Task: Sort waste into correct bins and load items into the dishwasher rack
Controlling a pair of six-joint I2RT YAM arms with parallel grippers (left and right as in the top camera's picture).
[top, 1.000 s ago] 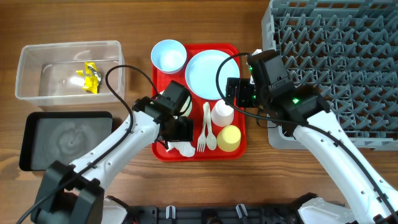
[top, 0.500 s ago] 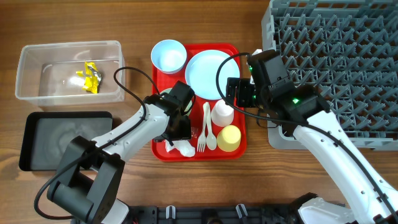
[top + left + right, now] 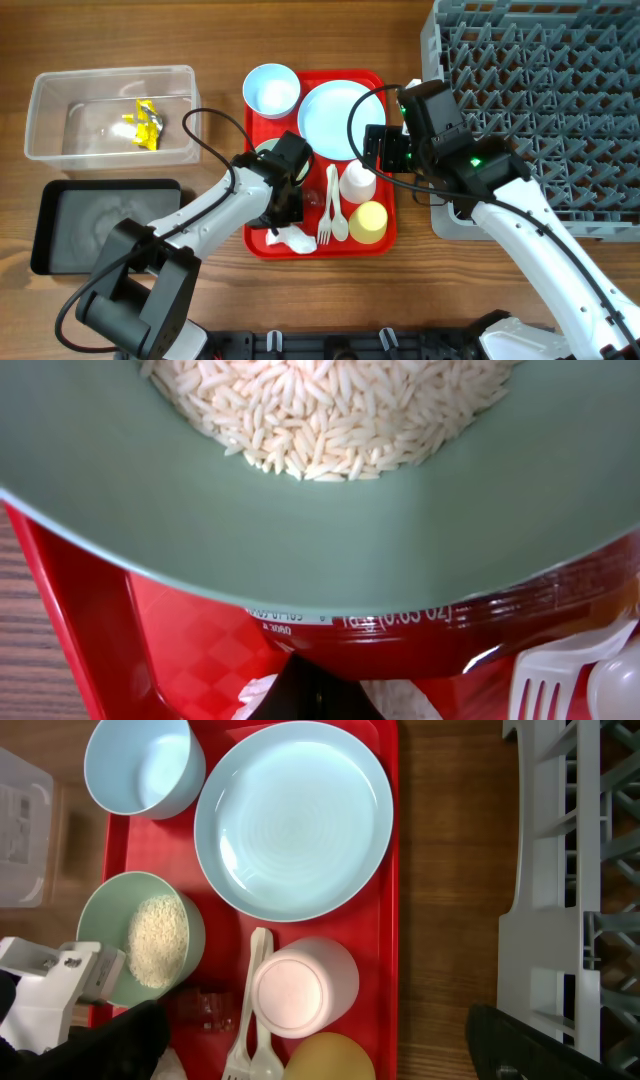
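Note:
The white tissue [image 3: 292,239] is bunched on both sides of my left gripper's closed fingers. So I should carry the tissue on until it is over the clear tub [image 3: 118,122].
My left gripper [image 3: 286,214] is down on the red tray, shut, with the white tissue [image 3: 405,700] bunched on both sides of its dark tip. Just beyond it lie the red-and-clear wrapper [image 3: 430,630] and the pale green bowl [image 3: 320,530], which holds white rice [image 3: 330,410]. My right gripper [image 3: 383,152] hangs wide open above the tray's right side, over the white cup [image 3: 303,988] and the yellow cup [image 3: 330,1060]. The blue plate [image 3: 335,118], blue bowl [image 3: 271,88], fork [image 3: 325,215] and spoon [image 3: 340,222] rest on the tray.
The clear tub [image 3: 45,120] at far left holds a yellow wrapper [image 3: 143,124]. The black tray [image 3: 105,225] sits in front of it. The grey dishwasher rack [image 3: 540,110] fills the right side, close to the red tray's [image 3: 320,74] right edge.
The left gripper's jaws have gone from open to shut at the tissue, after the wrist slid slightly right. The right arm has not moved.

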